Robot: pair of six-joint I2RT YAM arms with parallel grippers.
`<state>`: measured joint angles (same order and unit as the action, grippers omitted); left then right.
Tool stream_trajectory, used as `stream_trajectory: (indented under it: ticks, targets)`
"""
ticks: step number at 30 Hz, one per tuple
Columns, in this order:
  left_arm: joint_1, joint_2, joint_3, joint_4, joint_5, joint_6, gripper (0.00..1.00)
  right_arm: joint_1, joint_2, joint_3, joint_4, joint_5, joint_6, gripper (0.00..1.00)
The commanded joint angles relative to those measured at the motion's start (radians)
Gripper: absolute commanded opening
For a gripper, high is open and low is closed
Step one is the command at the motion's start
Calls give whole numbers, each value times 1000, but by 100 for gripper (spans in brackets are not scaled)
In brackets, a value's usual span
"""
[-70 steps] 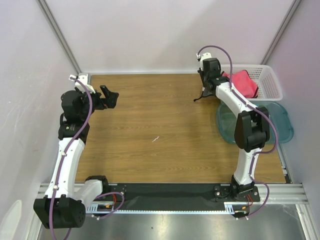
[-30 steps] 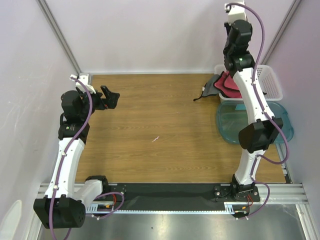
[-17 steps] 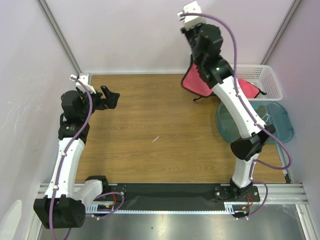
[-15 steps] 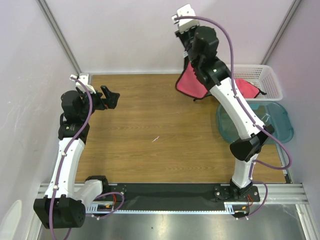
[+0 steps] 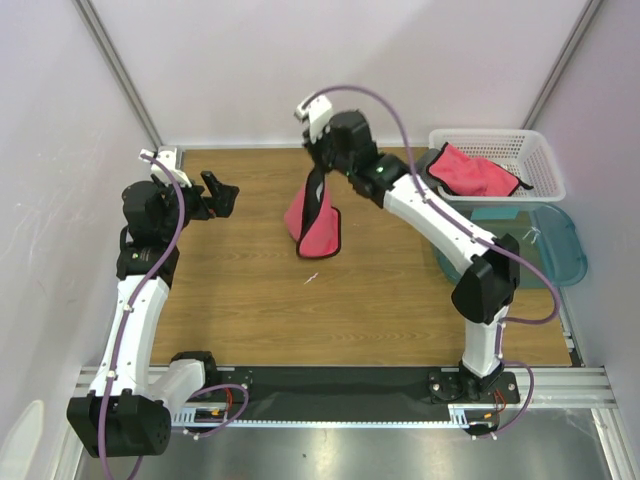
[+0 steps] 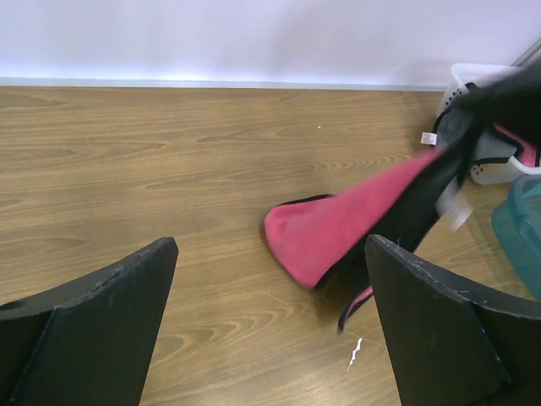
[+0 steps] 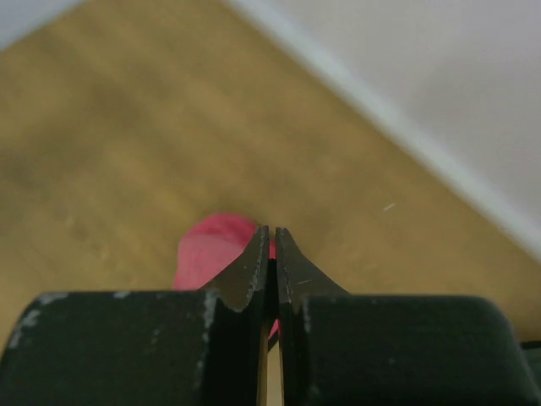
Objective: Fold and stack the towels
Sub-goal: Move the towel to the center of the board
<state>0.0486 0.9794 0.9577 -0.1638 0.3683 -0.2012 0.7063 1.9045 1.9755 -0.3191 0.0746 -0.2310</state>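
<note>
My right gripper should keep moving down until the towel lies on open wood (image 5: pixel 297 264), and then let go. The pink towel's lower end (image 5: pixel 319 238) hangs over that spot, clear of the white basket.
My right gripper (image 5: pixel 322 178) is shut on a pink towel with a dark edge (image 5: pixel 314 222) and holds it hanging over the middle back of the wooden table; its lower end touches or nearly touches the wood. The towel also shows in the left wrist view (image 6: pixel 355 227) and under the closed fingers in the right wrist view (image 7: pixel 211 251). A second pink towel (image 5: pixel 470 170) lies in the white basket (image 5: pixel 540 160) at the back right. My left gripper (image 5: pixel 220 193) is open and empty at the back left, its fingers (image 6: pixel 93 330) wide apart.
A teal plastic tub (image 5: pixel 565 240) sits in front of the basket at the right edge. A small white scrap (image 5: pixel 312 277) lies on the table near the centre. Walls close the table at the back and sides.
My right arm lifted the pink towel out of the basket, swung it high and leftward, then lowered it over the table's middle. The left arm has not moved.
</note>
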Motion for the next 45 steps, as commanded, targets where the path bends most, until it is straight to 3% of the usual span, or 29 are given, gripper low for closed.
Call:
stream_trajectory:
  ticks: [1,5,16,19,20,22,23,25,26,32,38,45]
  targets:
    - [4,-16,26,21,-19,2,100,-1,-16,-142,102,-194,157,0]
    - [5,-15,24,20,-23,2,100,4,-25,-331,227,-281,226,0]
    - [5,-13,24,15,-35,3,100,-4,137,-337,222,-320,318,3]
    - [4,-10,24,15,-31,3,100,-1,128,-316,196,-289,292,20]
    - [5,-8,26,17,-29,3,100,-2,119,-305,171,-264,285,37]
    - [4,-8,26,17,-29,2,100,-5,107,-276,135,-231,271,53]
    - [4,-10,26,17,-29,0,100,-13,94,-241,96,-202,268,71]
    - [4,-10,24,15,-31,2,100,-24,82,-196,52,-171,272,85]
    - [5,-10,24,15,-29,2,100,-39,73,-149,5,-145,278,99]
    - [5,-5,24,18,-25,0,100,-134,12,-135,-47,52,487,100]
    - [5,-4,24,20,-17,-1,100,-254,-35,-322,-46,230,731,100]
    - [5,-8,24,20,-20,-1,100,-300,-22,-463,-17,361,792,100]
